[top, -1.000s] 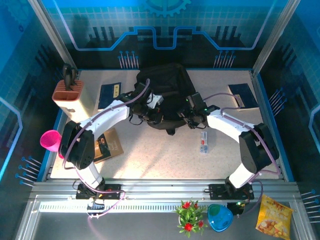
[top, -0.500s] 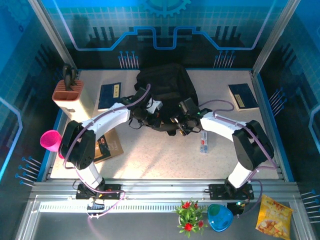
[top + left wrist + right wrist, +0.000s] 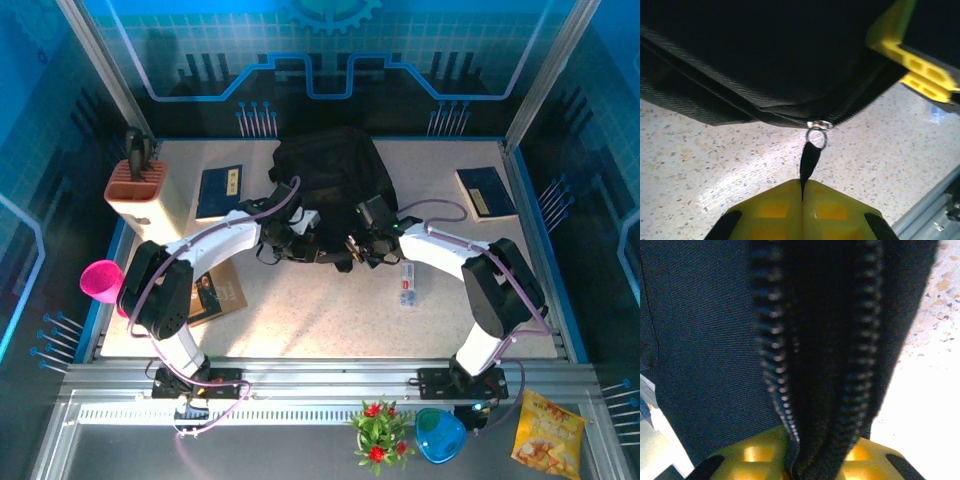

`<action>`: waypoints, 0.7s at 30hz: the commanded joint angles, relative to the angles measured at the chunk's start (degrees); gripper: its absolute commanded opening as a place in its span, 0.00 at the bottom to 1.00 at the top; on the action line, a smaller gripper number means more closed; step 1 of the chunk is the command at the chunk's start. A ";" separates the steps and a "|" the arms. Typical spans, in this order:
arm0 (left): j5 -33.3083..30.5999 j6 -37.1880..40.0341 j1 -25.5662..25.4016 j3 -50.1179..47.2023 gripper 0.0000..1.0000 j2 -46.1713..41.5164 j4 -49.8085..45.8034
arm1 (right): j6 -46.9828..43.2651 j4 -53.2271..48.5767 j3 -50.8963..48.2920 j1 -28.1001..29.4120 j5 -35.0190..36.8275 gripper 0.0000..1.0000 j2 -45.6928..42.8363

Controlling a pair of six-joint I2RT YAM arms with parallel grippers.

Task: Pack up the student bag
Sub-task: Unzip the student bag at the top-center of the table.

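The zip pull tab [image 3: 810, 159] points straight away from the bag's near edge, so my left gripper needs to swing left and then outward and pull it along the bag's folded side [image 3: 722, 97].
The student bag [image 3: 330, 185], a large black fabric backpack, lies at the back middle of the table. My left gripper [image 3: 300, 243] sits at its near edge, shut on the black zip pull tab [image 3: 810, 157] that hangs from a metal ring on the slider [image 3: 817, 125]. My right gripper [image 3: 357, 250] is at the bag's near edge just to the right, shut on the bag's fabric along the zip teeth [image 3: 775, 365]. Its yellow fingers [image 3: 920, 65] show beyond the bag in the left wrist view.
Dark blue books lie at back left [image 3: 220, 190] and back right [image 3: 486, 192]. A knife block [image 3: 140, 190] stands far left, with a pink cup [image 3: 102, 280] below it. Another book [image 3: 215, 292] lies under the left arm. A small white packet [image 3: 407, 285] lies right of the grippers.
The right gripper has swung left from the bag's right side to its near edge and closed in beside the left gripper. The left gripper has shifted slightly towards the near side.
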 commanded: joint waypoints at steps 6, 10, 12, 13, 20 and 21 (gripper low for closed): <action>-7.16 -1.26 -0.22 -3.67 0.00 -0.35 -5.06 | -2.09 1.14 0.07 -0.46 3.42 0.12 -3.97; -9.92 -1.77 -0.23 -3.11 0.00 0.75 -4.64 | -2.67 1.29 -0.02 -0.58 3.30 0.11 -4.89; -12.10 -1.82 -0.12 -2.42 0.00 1.41 -5.53 | -2.80 1.40 -0.46 -0.77 3.56 0.11 -5.54; -13.28 -1.89 -0.03 -2.04 0.00 1.54 -5.99 | -2.89 1.29 -0.61 -0.90 3.61 0.11 -5.75; -4.10 -0.86 -0.03 -0.02 0.00 -3.28 -3.04 | -3.94 2.42 -0.43 -1.17 1.35 0.13 -3.68; -1.29 -1.25 -0.07 0.26 0.00 -4.52 -1.54 | -3.93 2.48 -0.16 -0.95 0.96 0.13 -3.06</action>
